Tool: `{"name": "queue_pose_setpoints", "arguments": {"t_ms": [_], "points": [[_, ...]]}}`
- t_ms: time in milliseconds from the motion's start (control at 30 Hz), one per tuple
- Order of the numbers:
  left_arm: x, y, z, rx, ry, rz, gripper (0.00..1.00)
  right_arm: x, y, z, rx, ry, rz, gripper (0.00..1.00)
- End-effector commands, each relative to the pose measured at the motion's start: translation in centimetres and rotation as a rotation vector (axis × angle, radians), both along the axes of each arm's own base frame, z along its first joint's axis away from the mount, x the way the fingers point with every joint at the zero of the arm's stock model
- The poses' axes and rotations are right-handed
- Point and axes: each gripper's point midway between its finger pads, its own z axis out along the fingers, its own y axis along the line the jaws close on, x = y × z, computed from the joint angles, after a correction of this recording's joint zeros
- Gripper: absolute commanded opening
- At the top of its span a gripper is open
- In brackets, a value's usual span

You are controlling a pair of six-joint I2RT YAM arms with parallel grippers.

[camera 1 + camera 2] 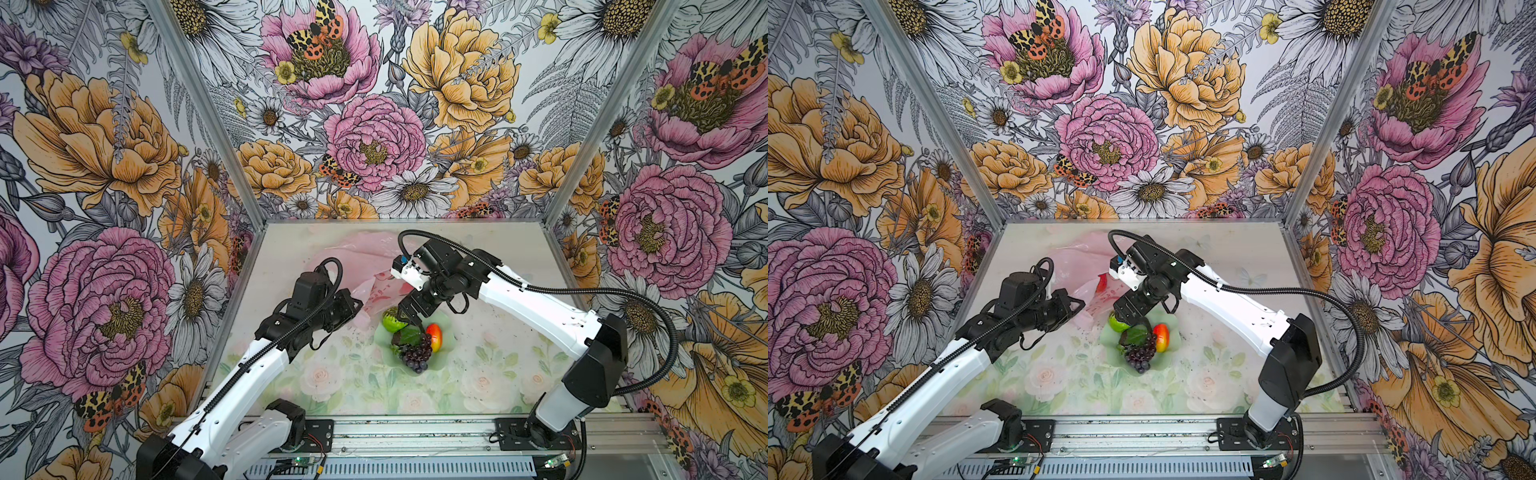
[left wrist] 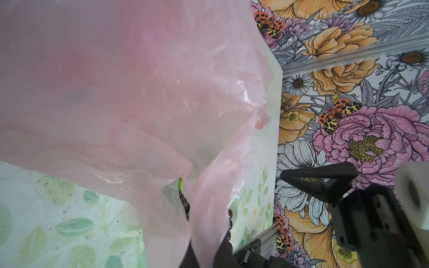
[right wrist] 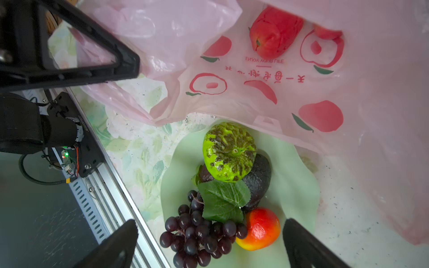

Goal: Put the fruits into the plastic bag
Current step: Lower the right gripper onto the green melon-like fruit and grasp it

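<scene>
The bumpy green fruit [image 1: 392, 321] is clear of the bag's drooping edge [image 3: 239, 117], so the robot's right gripper keeps lowering its open fingers until they are on both sides of the fruit.
The pale pink plastic bag [image 1: 357, 251] [image 1: 1073, 257] lies at the back of the table. Its near edge is lifted by my left gripper [image 1: 358, 305] [image 2: 206, 254], which is shut on the film. Through the film a glossy red fruit [image 3: 275, 31] shows inside the bag [image 3: 255, 92]. On the pale green dish [image 3: 297, 181] sit a bumpy green fruit [image 3: 228, 152] [image 1: 392, 320], a blackish lump [image 3: 258, 176], a grape bunch with a leaf [image 3: 197, 229] [image 1: 415, 355] and an orange-red fruit [image 3: 261, 228] [image 1: 434, 336]. My right gripper [image 3: 210, 226] [image 1: 410, 320] hangs open just above the dish, holding nothing.
Flowered walls close in the table on three sides, and an aluminium rail [image 1: 415, 436] runs along the front edge. The bag's printed side [image 1: 1100, 297] droops to the dish's [image 1: 1173, 332] far rim. Bare floral tabletop [image 1: 324, 374] lies in front of the dish.
</scene>
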Motion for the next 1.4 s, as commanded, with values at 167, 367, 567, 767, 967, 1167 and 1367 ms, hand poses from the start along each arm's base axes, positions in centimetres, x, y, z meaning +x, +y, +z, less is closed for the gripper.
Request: {"name": "queue_pose_setpoints", "arguments": {"t_ms": [167,367,567,767,967,1167,1367], "points": [[0.2,-0.1,0.4,-0.015,-0.023,-0.014,0.00,-0.6,1.6,-2.5,-0.156,-0.007,0.053,1.00],[0.1,-0.1,0.3,-0.019,-0.018,-0.022,0.00,-1.1,3.1,-3.9,-0.229,-0.004,0.087,1.00],[-0.1,0.1,0.2,-0.023,-0.016,-0.024,0.00,-0.7,3.4,-5.4,-0.333,-0.014,0.086,0.99],[-0.3,0.6,0.1,-0.030,-0.013,-0.016,0.00,0.7,2.6,-6.5,-0.430,-0.034,0.032,1.00],[-0.5,0.9,0.0,-0.032,-0.011,-0.009,0.00,1.6,2.9,-7.0,-0.452,-0.029,-0.003,0.99],[-0.7,1.1,0.0,-0.034,-0.010,-0.009,0.00,2.3,3.6,-7.7,-0.450,-0.010,-0.028,1.00],[-1.0,1.3,-0.1,-0.033,-0.010,-0.007,0.00,2.8,4.0,-8.8,-0.441,0.034,-0.061,1.00]]}}
